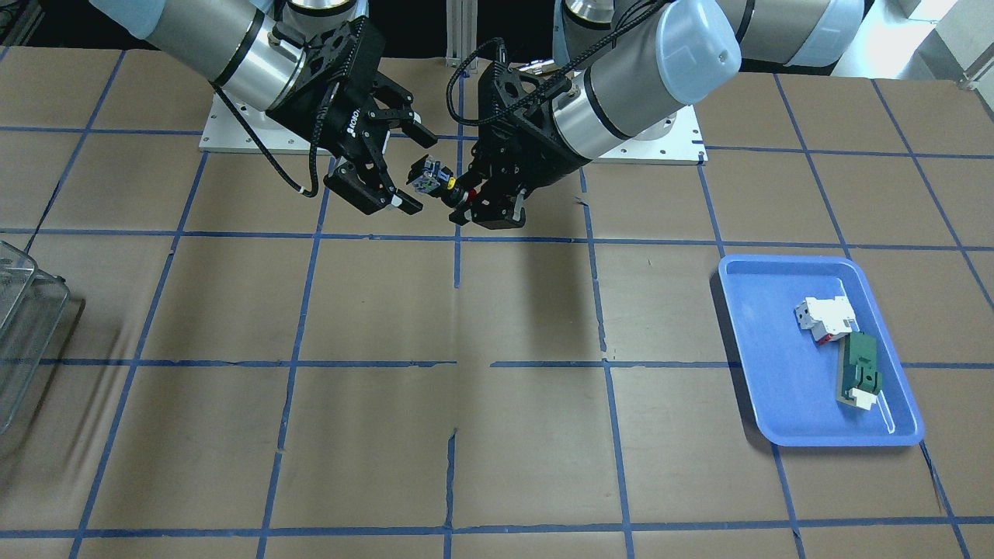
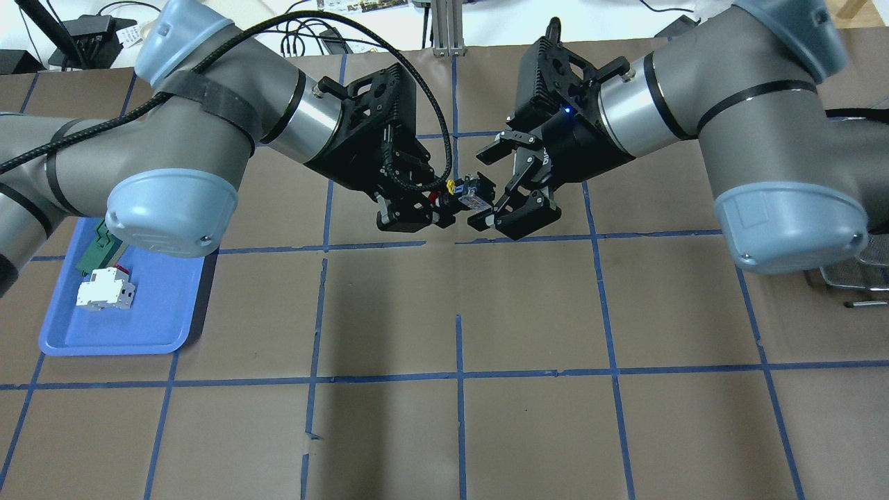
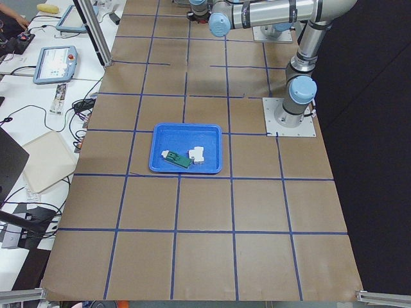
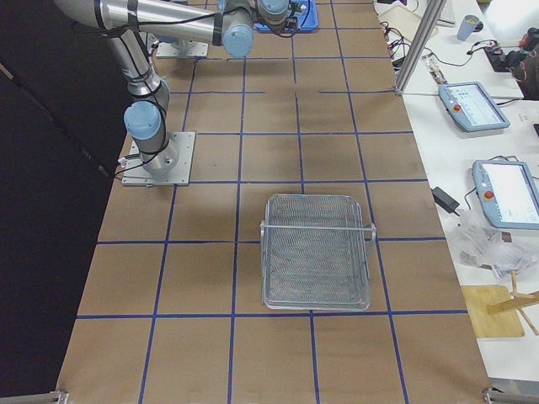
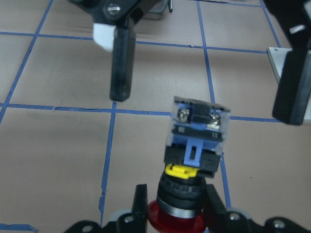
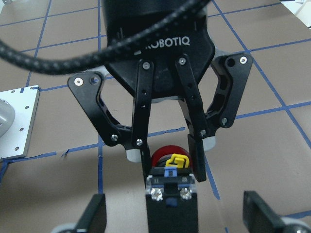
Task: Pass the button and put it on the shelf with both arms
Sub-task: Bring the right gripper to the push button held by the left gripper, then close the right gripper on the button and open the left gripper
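Note:
The red cap [image 6: 168, 152] will follow in line when I carry the button by its base, because the yellow latch [image 6: 178, 160] sits snugly between the base and the cap.
My left gripper [image 2: 437, 205] is shut on the button's red cap and black neck, above the table's middle near the robot. The button [image 2: 469, 196] points its blue-grey base at my right gripper [image 2: 501, 184], which is open. The base sits just between the right fingertips, not touching them. In the front view the left gripper [image 1: 468, 203] holds the button [image 1: 432, 182] before the open right gripper [image 1: 410, 167]. The left wrist view shows the button [image 5: 197, 141] up close. In the right wrist view its base [image 6: 171, 194] fills the bottom centre.
A blue tray [image 2: 146, 326] on the robot's left holds a white block [image 2: 104, 289] and a green-and-white flat piece [image 1: 860, 376]. A wire basket [image 4: 316, 252] stands on the robot's right, and part of its rim shows in the overhead view [image 2: 851, 271].

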Tool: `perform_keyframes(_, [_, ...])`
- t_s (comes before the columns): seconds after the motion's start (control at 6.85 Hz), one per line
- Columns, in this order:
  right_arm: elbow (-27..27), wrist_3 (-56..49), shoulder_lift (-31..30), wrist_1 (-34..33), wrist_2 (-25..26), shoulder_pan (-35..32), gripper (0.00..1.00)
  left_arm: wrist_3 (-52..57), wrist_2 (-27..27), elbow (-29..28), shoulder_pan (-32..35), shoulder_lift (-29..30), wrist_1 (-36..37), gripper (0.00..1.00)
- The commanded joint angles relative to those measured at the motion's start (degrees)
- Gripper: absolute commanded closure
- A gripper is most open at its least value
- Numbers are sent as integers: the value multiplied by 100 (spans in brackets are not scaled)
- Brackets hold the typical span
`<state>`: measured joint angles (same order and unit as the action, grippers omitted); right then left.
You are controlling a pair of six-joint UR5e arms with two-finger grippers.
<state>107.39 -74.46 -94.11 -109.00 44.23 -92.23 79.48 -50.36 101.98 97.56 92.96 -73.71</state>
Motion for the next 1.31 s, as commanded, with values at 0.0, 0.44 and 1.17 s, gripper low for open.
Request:
perform_keyframes(0.0, [-7,37,156,-42,41,-128,3,6,-9,6,0,-32,6,100])
perform_keyframes(0.44, [-43,-7,148,-155,77,-129,85,6,-9,15,0,-41,6,100])
perform_keyframes(1.17, [-43,-16,156,-315,85,-129,94,-293,-87,-46,-123,-24,-3,0])
